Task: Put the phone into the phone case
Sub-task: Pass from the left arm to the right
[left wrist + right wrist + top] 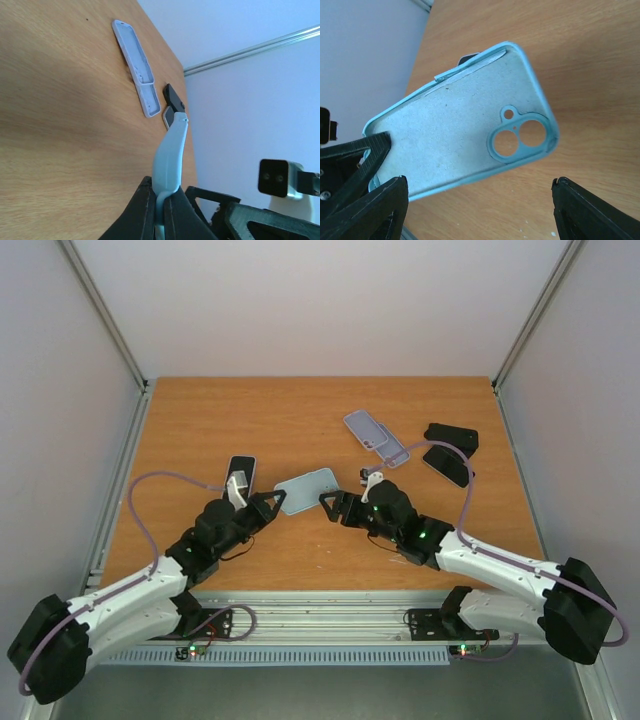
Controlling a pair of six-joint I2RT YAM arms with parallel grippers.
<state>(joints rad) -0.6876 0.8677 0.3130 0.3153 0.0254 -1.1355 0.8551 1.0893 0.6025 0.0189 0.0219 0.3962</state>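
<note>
My right gripper should grab a long edge (pixel 313 504) of the case and lay it flat, because my left gripper is holding the light blue phone case tilted (pixel 306 491) by a short edge.
My left gripper (pixel 274 503) is shut on one short edge of a light blue phone case (pixel 309 489) and holds it off the table, tilted. In the left wrist view the case (pixel 171 155) stands edge-on between the closed fingers (pixel 161 195). My right gripper (pixel 335 508) is open at the case's other end. In the right wrist view the case's inside and camera cutout (pixel 460 135) fill the frame above the wide-open gripper (pixel 480 210), not touching the fingers. A black phone (pixel 240 477) lies flat behind the left gripper.
A lavender case (pixel 376 437) lies at the back right, also seen in the left wrist view (pixel 136 67). Two black slabs (pixel 450 436) (pixel 447 466) lie further right. Aluminium frame posts and white walls bound the table.
</note>
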